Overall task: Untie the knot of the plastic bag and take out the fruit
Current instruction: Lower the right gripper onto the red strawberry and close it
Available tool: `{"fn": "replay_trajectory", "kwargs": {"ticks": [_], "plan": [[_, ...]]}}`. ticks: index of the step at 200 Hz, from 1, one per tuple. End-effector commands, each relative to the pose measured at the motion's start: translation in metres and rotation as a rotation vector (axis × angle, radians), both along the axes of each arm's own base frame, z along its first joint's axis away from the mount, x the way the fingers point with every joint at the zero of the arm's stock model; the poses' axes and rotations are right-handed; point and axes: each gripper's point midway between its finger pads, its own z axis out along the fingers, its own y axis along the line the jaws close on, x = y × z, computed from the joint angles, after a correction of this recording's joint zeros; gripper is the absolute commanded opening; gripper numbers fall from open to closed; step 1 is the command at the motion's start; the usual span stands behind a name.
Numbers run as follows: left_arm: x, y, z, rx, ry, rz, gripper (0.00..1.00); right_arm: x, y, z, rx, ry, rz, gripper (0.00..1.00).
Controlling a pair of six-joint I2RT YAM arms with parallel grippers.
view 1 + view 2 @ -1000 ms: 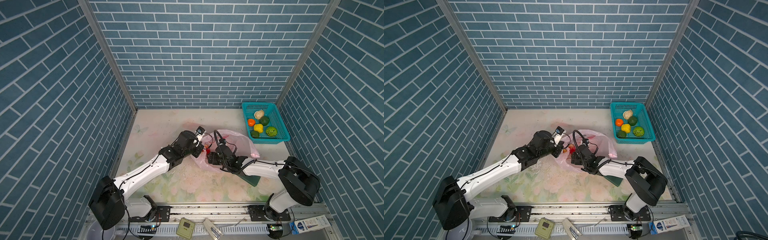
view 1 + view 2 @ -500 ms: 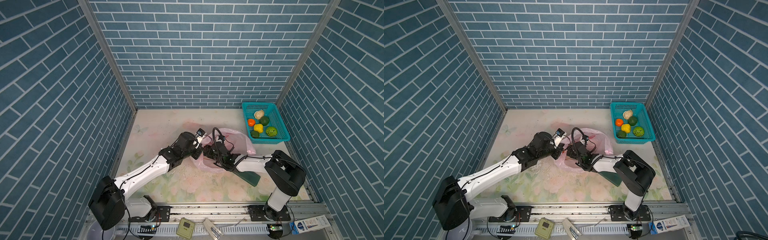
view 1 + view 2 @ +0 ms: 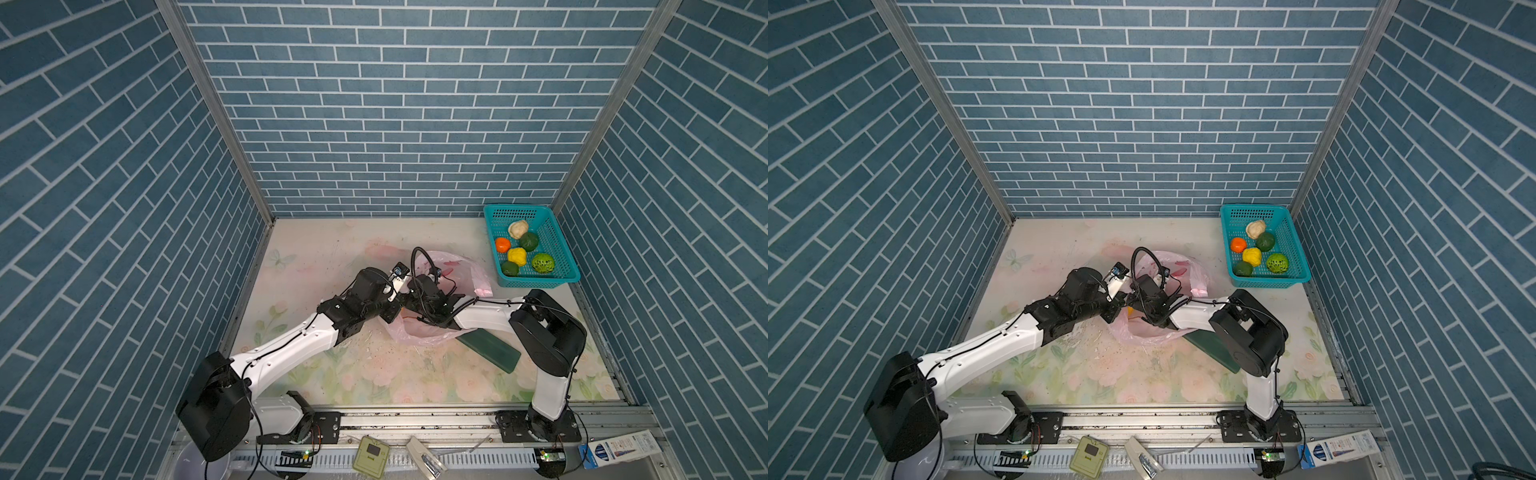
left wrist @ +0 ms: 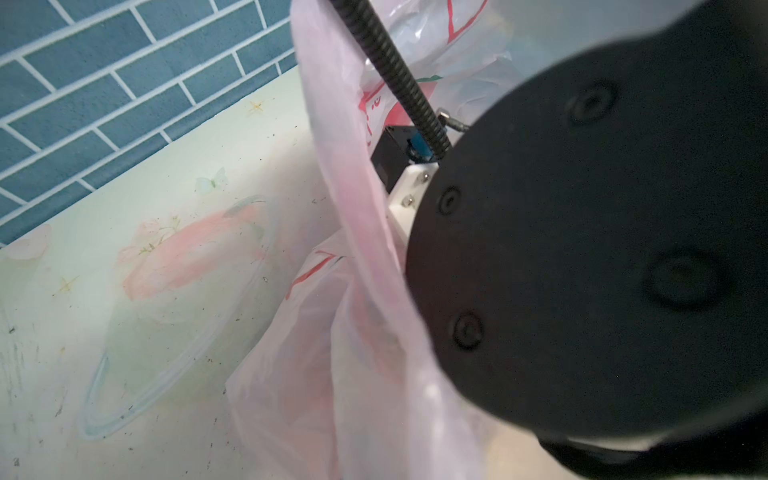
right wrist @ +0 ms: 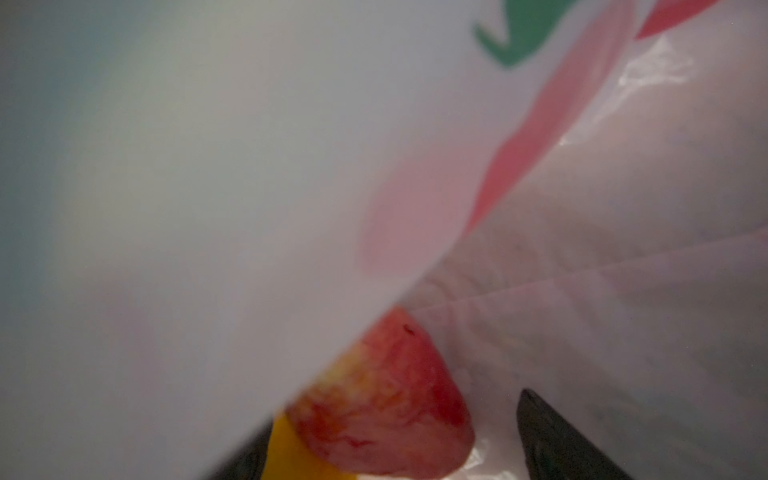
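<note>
My right gripper keeps reaching into the bag until the open fingers, with the red-and-cream fruit (image 5: 388, 400) now between them, are on either side of its middle (image 5: 382, 412), and then close.
The pale-pink plastic bag (image 3: 457, 270) (image 3: 1187, 272) lies open mid-table; its knot is out of view. My left gripper (image 3: 392, 313) is shut on the bag's near-left rim, and taut pink film (image 4: 365, 291) hides its jaws in the left wrist view. My right gripper (image 5: 390, 419) is inside the bag and open. A red-and-cream fruit (image 5: 386, 399) with a yellow one (image 5: 291, 453) beside it lies between its dark fingers (image 5: 557, 440), with a gap at one finger. Several more fruit (image 3: 517, 255) (image 3: 1252, 256) sit in the basket.
The teal basket (image 3: 536, 283) (image 3: 1268, 283) stands at the back right by the wall. A flat dark green block (image 3: 490, 347) (image 3: 1210, 347) lies under the right forearm, beside the bag. The right arm's black wrist housing (image 4: 602, 249) fills much of the left wrist view.
My right gripper has pushed further left and back into the bag and its jaws have widened. The right elbow has swung inward. The left gripper keeps its hold on the rim.
</note>
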Motion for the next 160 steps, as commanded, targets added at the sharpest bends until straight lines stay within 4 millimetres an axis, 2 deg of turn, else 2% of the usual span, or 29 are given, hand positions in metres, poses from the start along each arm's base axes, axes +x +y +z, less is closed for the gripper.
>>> {"fn": "replay_trajectory", "kwargs": {"ticks": [1, 47, 77, 104, 160], "plan": [[0.002, -0.004, 0.008, -0.019, -0.027, -0.017, 0.0, 0.007, -0.01, -0.009, -0.043, 0.04, -0.07, 0.92], [0.0, -0.004, 0.006, -0.025, -0.016, -0.023, 0.0, 0.018, -0.035, -0.007, -0.102, 0.041, -0.148, 0.92], [-0.001, -0.006, 0.007, -0.031, -0.015, -0.03, 0.0, 0.024, -0.028, -0.004, -0.099, 0.036, -0.11, 0.92], [0.0, -0.008, 0.008, -0.037, -0.014, -0.034, 0.0, 0.029, -0.021, -0.011, -0.095, 0.054, -0.093, 0.91], [0.002, -0.008, 0.006, -0.032, -0.014, -0.03, 0.0, 0.027, -0.021, -0.022, -0.111, 0.093, -0.078, 0.73]]}}
